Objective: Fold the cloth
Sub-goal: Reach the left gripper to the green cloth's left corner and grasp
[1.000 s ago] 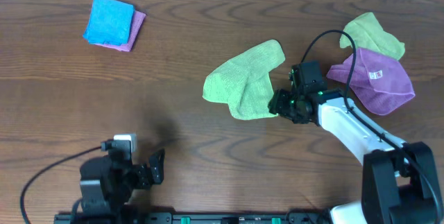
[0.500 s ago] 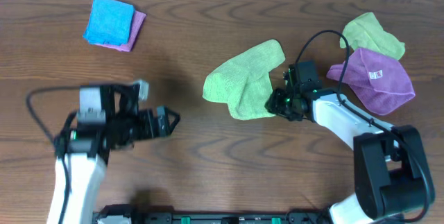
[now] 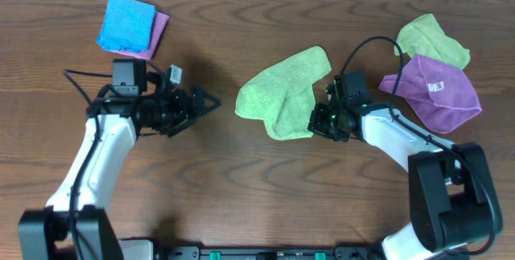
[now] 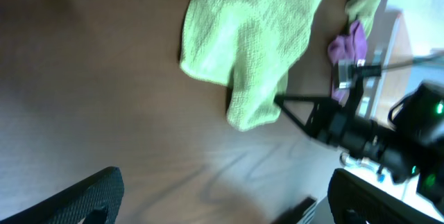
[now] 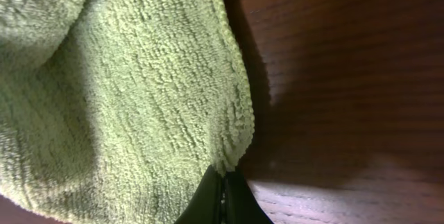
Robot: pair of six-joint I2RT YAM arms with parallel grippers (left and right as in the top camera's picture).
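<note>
My left gripper is reaching with open fingers for the cloth's free corner (image 3: 241, 109), which faces them, while my right gripper is pinching the cloth's hem (image 3: 309, 134). My left gripper keeps reaching until its fingers close on that corner.
The cloth (image 3: 282, 95), lime-green and rumpled, lies mid-table with one lobe folded toward the front. My right gripper (image 3: 315, 123) sits at its near right corner. In the right wrist view the two dark fingertips (image 5: 223, 186) are pressed together with the cloth's (image 5: 125, 92) hem pinched between them. My left gripper (image 3: 211, 101) hovers left of the cloth, a short gap away, pointing at it. Its fingers (image 4: 83, 196) stand wide apart with nothing between them, and the cloth (image 4: 250, 44) lies ahead of them.
A second green cloth (image 3: 434, 41) and a purple cloth with a white tag (image 3: 434, 91) lie at the back right, beside the right arm's cable. A folded blue cloth (image 3: 127, 23) rests on a pink one (image 3: 159, 30) at the back left.
My left arm has swung up from the table's front edge to just left of the cloth. The right gripper's fingers have closed on the cloth's corner.
</note>
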